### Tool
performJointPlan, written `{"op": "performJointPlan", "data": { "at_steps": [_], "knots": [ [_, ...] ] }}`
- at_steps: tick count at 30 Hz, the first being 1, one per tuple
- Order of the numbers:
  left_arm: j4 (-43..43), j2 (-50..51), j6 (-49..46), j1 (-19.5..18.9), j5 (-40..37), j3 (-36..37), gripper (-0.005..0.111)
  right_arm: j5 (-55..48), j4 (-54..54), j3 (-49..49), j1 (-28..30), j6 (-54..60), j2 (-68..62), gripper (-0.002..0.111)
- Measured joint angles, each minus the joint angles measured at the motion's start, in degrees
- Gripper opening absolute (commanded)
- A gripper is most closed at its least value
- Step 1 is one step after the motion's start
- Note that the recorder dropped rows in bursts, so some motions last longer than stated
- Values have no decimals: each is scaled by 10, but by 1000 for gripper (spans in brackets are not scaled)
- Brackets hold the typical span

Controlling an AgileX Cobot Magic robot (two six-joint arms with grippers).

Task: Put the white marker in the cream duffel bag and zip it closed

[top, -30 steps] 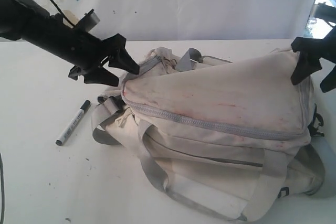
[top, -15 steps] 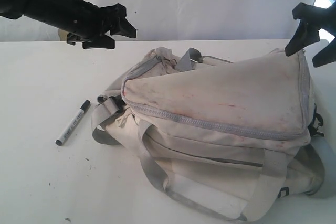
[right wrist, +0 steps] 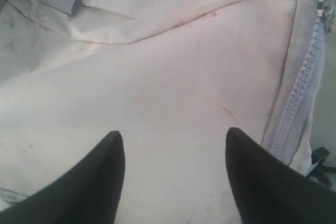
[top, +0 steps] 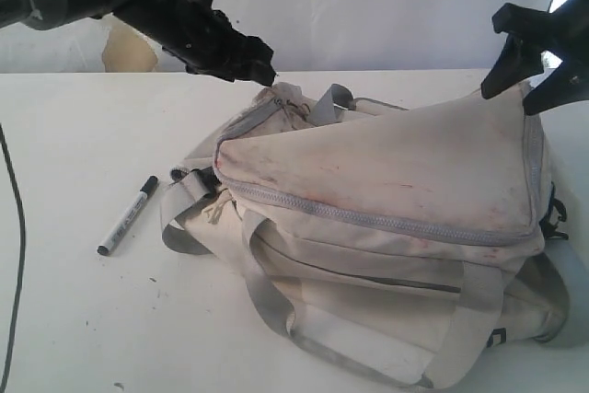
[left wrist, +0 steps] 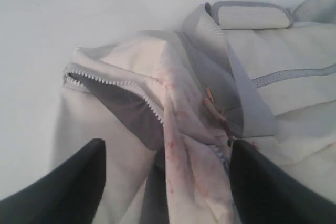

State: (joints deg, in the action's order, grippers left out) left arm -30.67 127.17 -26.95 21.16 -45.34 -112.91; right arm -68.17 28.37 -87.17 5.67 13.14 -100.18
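Observation:
The zipper pull [left wrist: 216, 113] is against the bag's stained fold, a long way from my right gripper. My left gripper should hold the stained fold [left wrist: 179, 158] while my right gripper reaches for the fabric beside the zipper pull.
The white marker [top: 129, 215] with its black cap lies on the table, left of the cream duffel bag [top: 396, 200]. My left gripper [top: 265, 69] hovers open just above the bag's rear left corner. In the left wrist view its fingers [left wrist: 79, 182] straddle stained fabric [left wrist: 184, 145] beside a partly open zipper showing dark grey lining [left wrist: 123, 103]. My right gripper [top: 508, 98] is open over the bag's right top edge. In the right wrist view, that gripper [right wrist: 173, 132] sits above the flat top panel, with a grey zipper [right wrist: 302, 93] alongside.
Grey webbing straps [top: 267, 306] loop out at the bag's front and left onto the white table [top: 74, 310]. A white wall [top: 386, 6] stands behind. A black clip [top: 554, 213] hangs at the bag's right end.
My left gripper lifted off the bag's left corner, then swung right to the rear corner. My right gripper rose and shifted slightly left. Marker and bag have not moved.

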Motion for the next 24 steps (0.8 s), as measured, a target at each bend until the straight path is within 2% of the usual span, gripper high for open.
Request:
{"op": "performJointPlan", "data": {
  "at_steps": [4,10,15,17,19,22,24],
  "knots": [
    [26,5,0,21,-4,-6,72,1,-5,0,0,0,0,53],
    [129,10,0,55,-6,-6,72,11,-9,0,0,0,0,53],
    [161,25,10,64,6,-6,71,13,-11,0,0,2,0,53],
    [163,31,12,64,5,-6,59,13,-11,0,0,4,0,53],
    [163,38,13,64,5,-6,39,13,-11,0,0,4,0,53],
    [151,42,13,64,4,-6,-1,13,-12,0,0,5,0,52],
    [142,44,15,64,3,-6,1,13,-1,0,0,15,0,51]
  ]
}}
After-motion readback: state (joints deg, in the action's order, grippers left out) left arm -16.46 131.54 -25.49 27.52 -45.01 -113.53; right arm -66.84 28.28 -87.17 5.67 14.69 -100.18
